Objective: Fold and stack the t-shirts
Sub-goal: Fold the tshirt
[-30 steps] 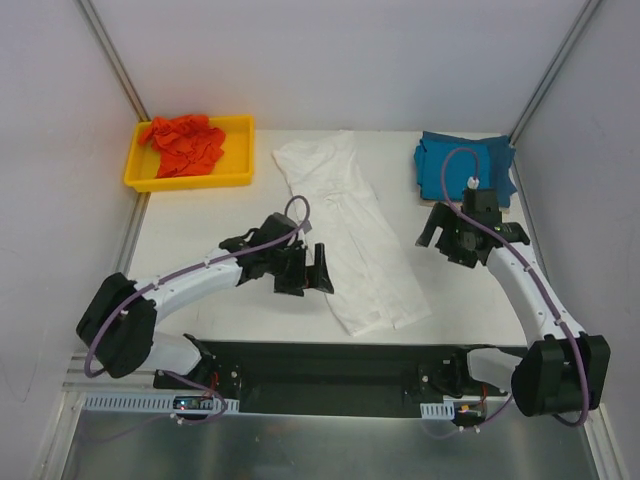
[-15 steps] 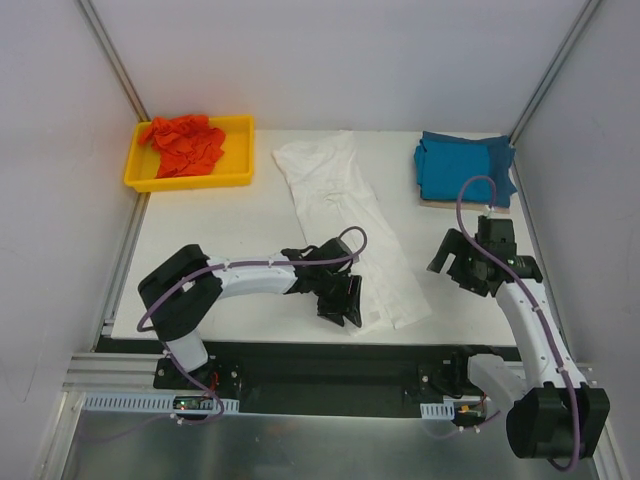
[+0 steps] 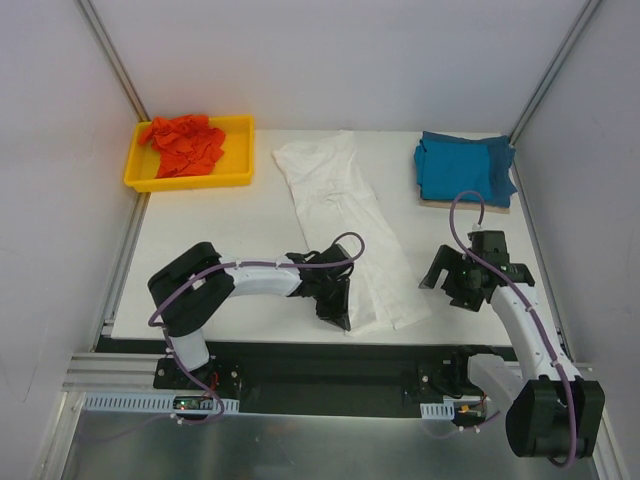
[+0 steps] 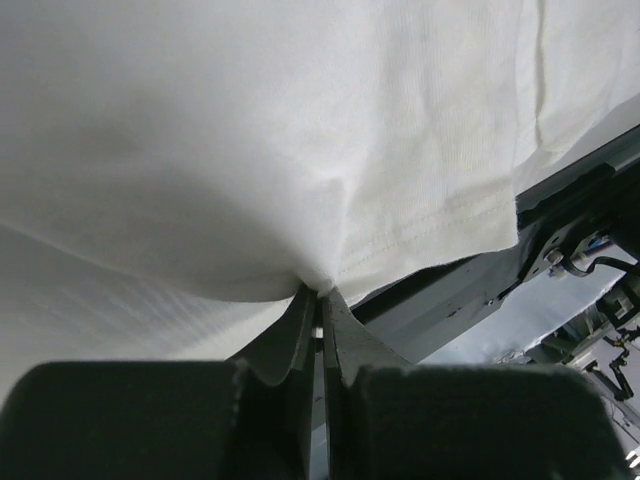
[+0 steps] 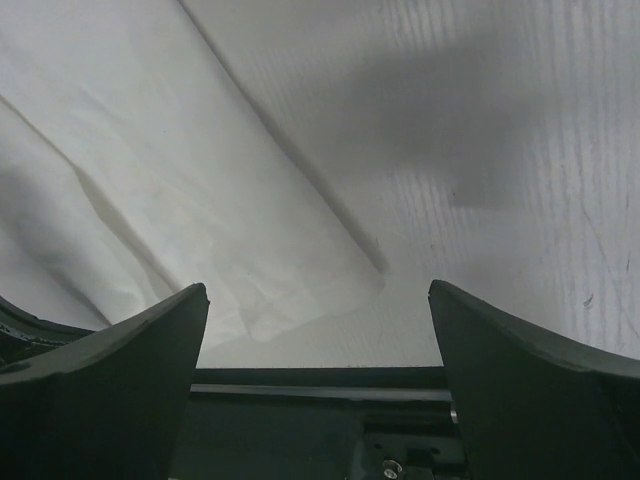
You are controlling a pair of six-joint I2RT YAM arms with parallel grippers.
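Note:
My left gripper keeps drawing the t-shirt's pinched hem (image 3: 357, 323) against the slant of the white t-shirt's near end (image 3: 405, 308) toward my right gripper, until the t-shirt lies straight.
A white t-shirt (image 3: 345, 220) lies in a long folded strip down the middle of the table. My left gripper (image 3: 338, 308) is at its near left corner, shut on the hem of the white t-shirt (image 4: 330, 200), which bunches at the fingertips. My right gripper (image 3: 447, 283) hovers open just right of the strip's near right corner (image 5: 310, 300), nothing between its fingers. A teal-blue t-shirt (image 3: 463, 168) lies folded at the back right. An orange-red t-shirt (image 3: 182, 142) is crumpled in the tray.
A yellow tray (image 3: 235, 176) stands at the back left. A thin board (image 3: 470, 204) lies under the teal shirt. The table's near edge and the black base rail (image 3: 330, 365) run just below both grippers. Grey walls close in left and right.
My left gripper moved right to the white shirt's near corner and shut on its hem. The right arm drew back from the teal shirt toward the near edge, still open.

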